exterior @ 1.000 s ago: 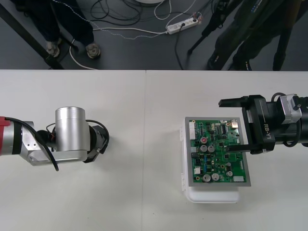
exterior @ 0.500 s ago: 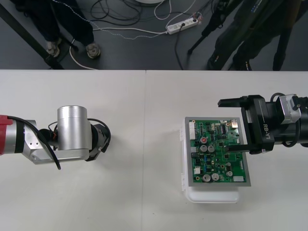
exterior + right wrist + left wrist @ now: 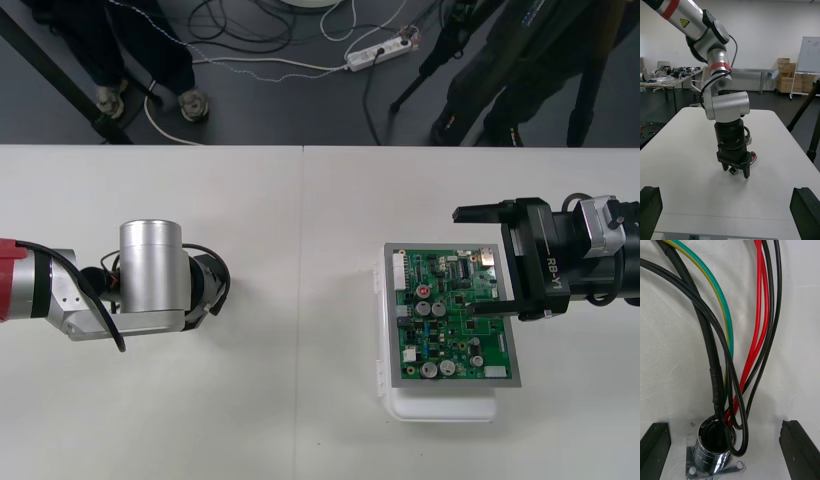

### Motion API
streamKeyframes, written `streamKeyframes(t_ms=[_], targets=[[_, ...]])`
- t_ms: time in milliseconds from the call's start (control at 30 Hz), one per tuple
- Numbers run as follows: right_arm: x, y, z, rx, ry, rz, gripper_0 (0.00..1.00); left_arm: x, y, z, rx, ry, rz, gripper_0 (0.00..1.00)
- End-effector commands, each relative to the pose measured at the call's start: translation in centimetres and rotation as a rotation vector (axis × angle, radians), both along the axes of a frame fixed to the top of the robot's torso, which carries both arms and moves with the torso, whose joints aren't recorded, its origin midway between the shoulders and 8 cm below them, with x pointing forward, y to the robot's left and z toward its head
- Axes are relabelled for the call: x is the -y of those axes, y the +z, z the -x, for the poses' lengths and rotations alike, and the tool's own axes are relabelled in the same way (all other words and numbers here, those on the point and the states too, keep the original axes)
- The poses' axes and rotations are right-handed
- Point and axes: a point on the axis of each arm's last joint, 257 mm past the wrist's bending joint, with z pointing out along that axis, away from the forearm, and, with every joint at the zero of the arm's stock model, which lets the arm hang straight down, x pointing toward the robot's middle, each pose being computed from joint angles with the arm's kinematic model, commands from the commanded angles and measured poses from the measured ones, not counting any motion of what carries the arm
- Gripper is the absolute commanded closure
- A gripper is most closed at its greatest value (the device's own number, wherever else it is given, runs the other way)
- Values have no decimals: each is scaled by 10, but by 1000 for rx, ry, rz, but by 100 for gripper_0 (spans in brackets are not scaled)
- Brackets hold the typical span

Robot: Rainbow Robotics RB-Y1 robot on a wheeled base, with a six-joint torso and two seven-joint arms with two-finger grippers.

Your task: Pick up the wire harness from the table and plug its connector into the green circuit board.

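I expect the wires point(image 3: 753, 350) to come along still curved and spread out when I lift the metal socket, since they leave it in smooth, wide arcs point(image 3: 724, 304).
The wire harness lies on the table under my left gripper point(image 3: 724, 424), which points straight down and is open. Its black fingers point(image 3: 655, 448) straddle the round metal socket point(image 3: 713, 452) with its flange. Red wires point(image 3: 760, 315), black wires and a green wire point(image 3: 717, 296) run away from the socket. In the front view the left gripper point(image 3: 206, 288) sits at the table's left under its silver wrist. The green circuit board point(image 3: 450, 316) on its white base point(image 3: 440, 405) is at the right. My right gripper point(image 3: 468, 262) hangs open over the board's right edge.
The right wrist view looks across the table at the left gripper point(image 3: 738, 170), standing upright on the surface with a bit of red wire beside it. The table seam point(image 3: 302, 300) runs between the two arms.
The left arm has shifted a little toward the table's middle and then settled. The right arm and the board have not moved.
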Motion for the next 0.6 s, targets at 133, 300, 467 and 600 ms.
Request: streamKeyframes(t_ms=[133,300,467,600], targets=[[-5,-3,5,-30,8,-1,0,11,10,-19,49,30,46,15],[-5,-5,5,-44,6,1,0,9,8,-19,48,46,48,22],[-3,-5,4,-52,0,-1,0,7,8,-19,49,57,52,28],[-3,-5,4,-57,-2,-3,0,7,7,-18,45,66,58,98]])
